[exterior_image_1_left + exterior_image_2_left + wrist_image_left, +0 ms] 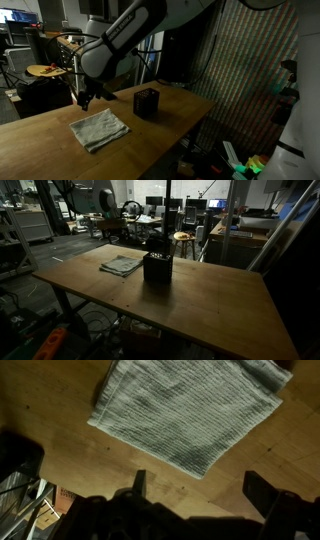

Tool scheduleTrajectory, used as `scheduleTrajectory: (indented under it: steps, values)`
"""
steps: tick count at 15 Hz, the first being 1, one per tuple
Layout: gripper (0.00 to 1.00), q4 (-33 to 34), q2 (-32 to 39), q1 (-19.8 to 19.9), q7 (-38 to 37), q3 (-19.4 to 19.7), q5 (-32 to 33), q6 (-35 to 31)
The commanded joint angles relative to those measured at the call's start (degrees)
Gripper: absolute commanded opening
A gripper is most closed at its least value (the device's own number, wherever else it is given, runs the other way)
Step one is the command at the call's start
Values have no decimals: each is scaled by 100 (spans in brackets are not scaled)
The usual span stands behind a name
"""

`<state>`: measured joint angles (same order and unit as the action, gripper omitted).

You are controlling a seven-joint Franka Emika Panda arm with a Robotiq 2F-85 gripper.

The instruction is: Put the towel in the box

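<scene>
The towel's corner [200, 473] faces my open fingers and is clear of the box, so my gripper should keep going down onto the towel [98, 128] until it can close on a fold.
The towel [100, 128] is a pale grey-green cloth lying flat on the wooden table [40, 150], slightly rumpled. It also shows in an exterior view as the towel [122, 265], and it fills the top of the wrist view as the towel [190, 405]. The box [146, 102] is a small dark cube standing just beside the towel, seen again as the box [157, 266]. My gripper [85, 98] hangs above the table at the towel's far corner. In the wrist view the gripper [200, 488] is open over bare wood just off the towel's edge, with nothing between its fingers [262, 490].
The table edge [40, 475] runs close to the gripper, with clutter on the floor below it. Colourful items [245, 160] lie on the floor past the table's other side. Desks, chairs and monitors [180, 225] stand behind the table.
</scene>
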<state>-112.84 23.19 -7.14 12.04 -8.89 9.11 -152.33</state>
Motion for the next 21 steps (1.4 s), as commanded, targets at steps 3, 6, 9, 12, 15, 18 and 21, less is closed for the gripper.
scheduleTrajectory:
  steps: [3,6,9,12,15,18,21]
  values:
    - [100,96,497,35,292,186,218,-230]
    - [100,218,770,61,361,234,235,-271]
    - [100,432,1070,60,354,266,207,-306]
    - [100,752,1415,22,290,348,242,-308]
    - [100,1031,1736,-36,239,453,302,-272]
    - [100,1122,1976,-87,207,520,373,-249]
    - [100,1031,2009,-129,171,489,347,-189]
